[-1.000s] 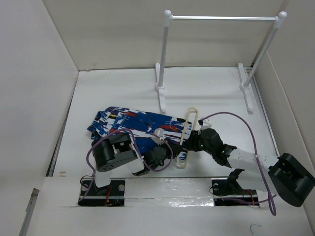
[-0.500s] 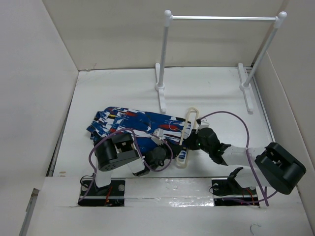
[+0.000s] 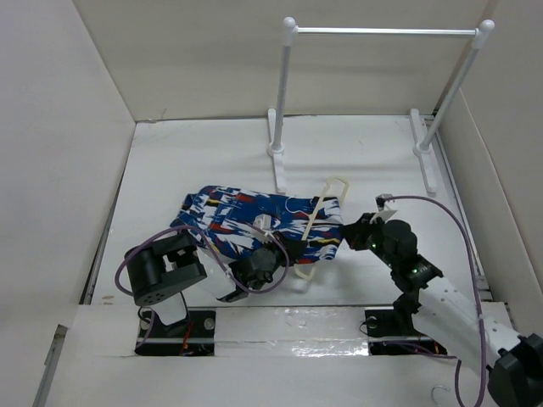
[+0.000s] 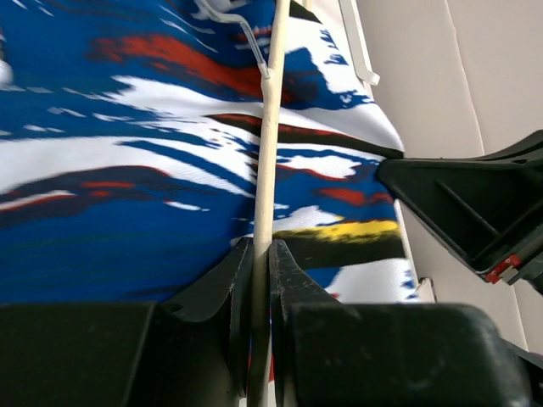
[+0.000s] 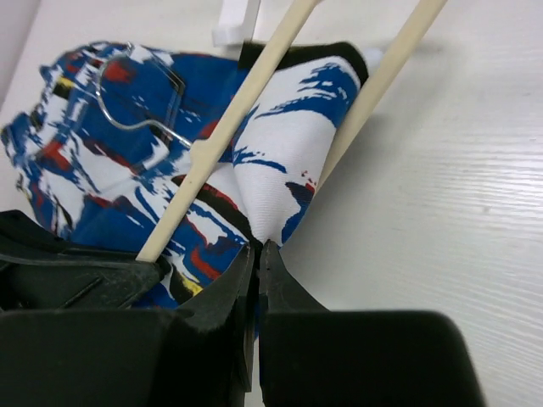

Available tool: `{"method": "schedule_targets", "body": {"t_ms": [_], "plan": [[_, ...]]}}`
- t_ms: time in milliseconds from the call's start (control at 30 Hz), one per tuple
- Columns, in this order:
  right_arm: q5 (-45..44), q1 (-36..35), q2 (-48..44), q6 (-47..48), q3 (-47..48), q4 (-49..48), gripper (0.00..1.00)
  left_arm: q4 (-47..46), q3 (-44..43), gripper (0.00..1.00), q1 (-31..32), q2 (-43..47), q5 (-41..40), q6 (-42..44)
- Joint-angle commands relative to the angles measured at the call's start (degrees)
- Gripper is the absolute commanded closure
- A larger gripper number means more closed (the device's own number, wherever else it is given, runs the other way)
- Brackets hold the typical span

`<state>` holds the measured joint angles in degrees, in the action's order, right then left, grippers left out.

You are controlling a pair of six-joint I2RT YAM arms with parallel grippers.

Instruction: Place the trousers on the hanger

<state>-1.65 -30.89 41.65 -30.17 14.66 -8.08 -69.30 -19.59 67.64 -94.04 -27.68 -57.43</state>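
Observation:
Only a short end of the trousers (image 3: 329, 224) goes past the hanger. So my left gripper should slide the hanger toward their middle (image 3: 265, 203) while my right gripper holds that end.
The blue patterned trousers (image 3: 246, 216) lie flat mid-table, threaded through the cream hanger (image 3: 318, 216), whose bars cross their right end. My left gripper (image 3: 284, 259) is shut on the hanger's near bar (image 4: 265, 170), with the trousers (image 4: 110, 170) below and its metal hook (image 4: 237, 21) ahead. My right gripper (image 3: 346, 231) is shut on the trousers' right edge (image 5: 280, 178), pinching the fabric to the right of both hanger bars (image 5: 229, 119). The hook (image 5: 136, 93) lies on the cloth in the right wrist view.
A white-posted garment rail (image 3: 382, 32) stands at the back, its left post (image 3: 282, 102) just behind the trousers and its right foot (image 3: 427, 161) at the far right. White walls enclose the table on the left and right.
The right gripper has pulled the trousers' end rightward through the hanger; the trousers shifted right. The hanger has tilted and moved with the left gripper. Both arms' elbows swung outward.

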Motion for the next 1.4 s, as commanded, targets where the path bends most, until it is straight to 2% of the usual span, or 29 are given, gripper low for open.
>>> {"method": "schedule_targets", "body": {"t_ms": [0, 133, 233, 300, 367, 400, 467, 533, 567, 667, 767, 967, 1100, 1267, 1367], "plan": [[2.43, 6.79, -6.22, 5.64, 2.04, 6.75, 1.0, 9.87, 1.05, 1.0, -1.1, 1.31, -6.15, 4.69], [11.3, 15.4, -7.28, 8.11, 4.15, 11.05, 1.0, 14.53, -0.35, 1.0, -2.25, 0.17, -6.59, 3.12], [13.86, 18.14, -8.51, 9.52, 4.59, 12.55, 1.0, 16.82, -0.62, 1.0, -2.25, -0.18, -7.82, 1.97], [18.68, 21.22, -10.61, 9.87, 4.77, 12.74, 1.0, 16.92, -1.58, 1.0, -2.25, -1.14, -7.22, 2.32], [25.69, 21.75, -11.24, 8.13, 2.67, 5.65, 1.0, 16.3, -3.25, 1.0, -1.11, -2.63, -4.05, 3.46], [26.17, 21.75, -9.76, 7.68, 2.4, 4.22, 1.0, 16.91, -5.61, 1.0, 0.2, -4.64, -4.13, 3.38], [25.21, 20.35, -6.68, 9.69, 4.06, 6.74, 1.0, 20.76, -9.13, 1.0, 3.1, -6.59, -6.06, 0.59], [23.98, 19.21, -4.47, 11.01, 4.42, 7.9, 1.0, 29.28, -13.44, 1.0, 3.73, -8.17, -10.26, -3.2], [23.71, 19.21, -5.25, 10.93, 3.9, 7.9, 1.0, 31.31, -13.8, 1.0, 3.73, -8.09, -11.24, -6.35], [15.83, 19.81, -11.75, 11.28, 3.63, 12.29, 1.0, 36.24, -12.58, 1.0, 1.72, -5.81, -13.36, -8.48], [14.31, 21.84, -16.33, 12.15, 4.5, 16.77, 1.0, 37.3, -8.8, 1.0, -1.71, -1.42, -13.8, -8.84], [14.22, 24.38, -17.74, 12.95, 5.38, 19.06, 1.0, 41.09, -5.28, 1.0, -5.23, 3.42, -15.03, -8.4], [14.49, 24.39, -16.34, 13.82, 5.47, 18.71, 1.0, 38.8, -3.17, 1.0, -5.23, 4.13, -14.33, -6.65], [10.62, 24.39, -17.12, 14.18, 8.37, 21.35, 1.0, 41.26, -3.26, 1.0, -4.1, 2.81, -15.56, -4.37], [10.35, 24.92, -15.55, 13.56, 8.11, 18.63, 1.0, 42.75, -3.69, 1.0, -1.9, 2.72, -15.12, -2.61]]}}
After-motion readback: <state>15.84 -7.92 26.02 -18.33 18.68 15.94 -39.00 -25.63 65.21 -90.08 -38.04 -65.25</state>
